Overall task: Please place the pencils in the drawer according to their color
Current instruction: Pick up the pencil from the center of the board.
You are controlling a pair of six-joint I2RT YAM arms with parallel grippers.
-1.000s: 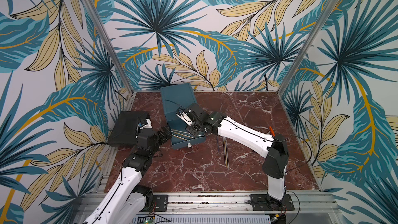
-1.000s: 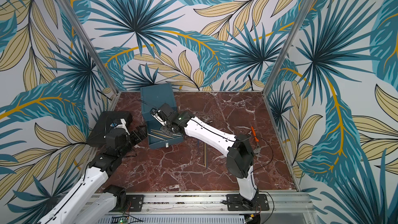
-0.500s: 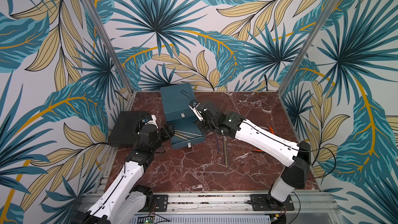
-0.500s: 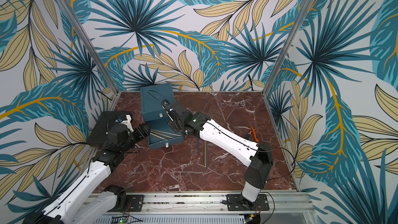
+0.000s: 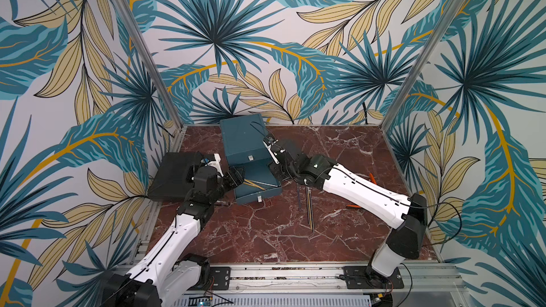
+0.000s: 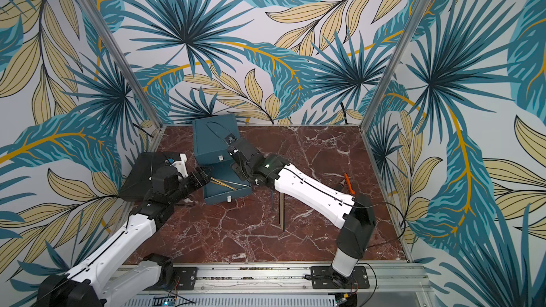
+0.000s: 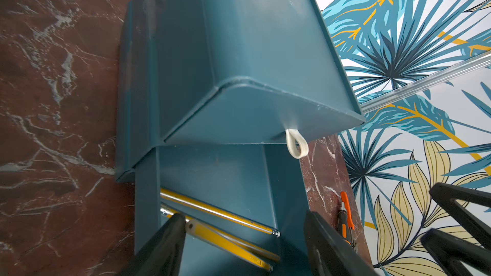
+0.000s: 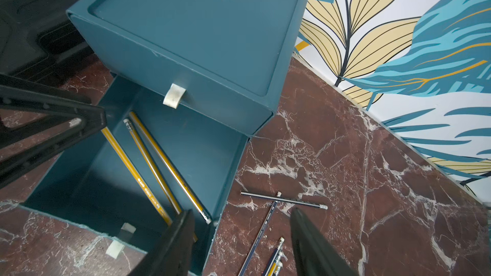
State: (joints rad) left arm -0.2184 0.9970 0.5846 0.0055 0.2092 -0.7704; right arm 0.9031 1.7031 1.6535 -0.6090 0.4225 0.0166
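My right gripper should first pick out that yellow pencil (image 5: pixel 310 210), because it lies among the dark pencils (image 5: pixel 309 194) beside the drawer, far from my left gripper.
The teal drawer cabinet (image 5: pixel 242 140) (image 6: pixel 214 140) stands at the back of the table with a lower drawer (image 5: pixel 267 191) (image 8: pixel 87 181) pulled out. Three yellow pencils (image 8: pixel 151 165) (image 7: pixel 218 212) (image 5: pixel 254 184) lie inside it. Several dark pencils (image 5: pixel 308 208) (image 6: pixel 282 211) (image 8: pixel 283 199) lie on the table to the right of the drawer. My left gripper (image 5: pixel 237 177) (image 7: pixel 244 215) hangs open over the drawer's left side, above the yellow pencils. My right gripper (image 5: pixel 277 172) (image 8: pixel 243 211) is open and empty over the drawer's right wall.
A flat black case (image 5: pixel 174 178) (image 8: pixel 34 22) lies left of the cabinet, behind my left arm. An orange-handled tool (image 5: pixel 372 178) (image 6: pixel 348 183) lies near the right wall. The table is red-brown marble, walled on three sides.
My right gripper has opened and drawn back from over the open drawer toward its right edge. My left gripper has edged in over the drawer's left side.
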